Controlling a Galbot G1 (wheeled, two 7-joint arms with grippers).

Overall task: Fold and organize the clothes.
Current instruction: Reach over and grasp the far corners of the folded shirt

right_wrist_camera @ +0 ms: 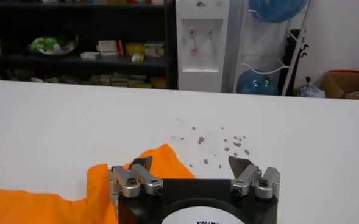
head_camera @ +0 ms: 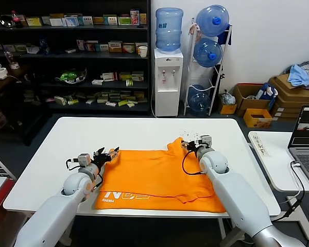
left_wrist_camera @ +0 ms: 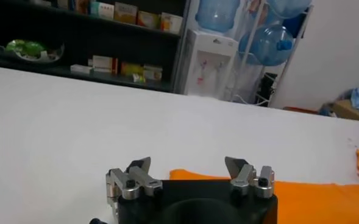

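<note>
My right gripper is to pinch the orange T-shirt's peaked corner (head_camera: 174, 146), since it sticks out past the T-shirt's far edge, and pull that edge straight before folding.
The orange T-shirt (head_camera: 154, 177) lies flat on the white table (head_camera: 62, 154), partly folded, with white lettering near its front left edge. My left gripper (head_camera: 107, 153) is open at the shirt's far left corner; in the left wrist view (left_wrist_camera: 189, 164) the orange edge (left_wrist_camera: 313, 198) shows just beyond its spread fingers. My right gripper (head_camera: 188, 145) is open at the shirt's far right corner, where the fabric peaks up. In the right wrist view (right_wrist_camera: 191, 163) the orange peak (right_wrist_camera: 164, 161) lies by one finger. Neither gripper holds cloth.
A laptop (head_camera: 306, 141) sits on a side table at the right. Dark specks (right_wrist_camera: 219, 143) mark the table beyond the right gripper. Shelves, a water dispenser (head_camera: 168, 77), bottle rack and cardboard boxes with bluish cloth (head_camera: 304, 74) stand behind the table.
</note>
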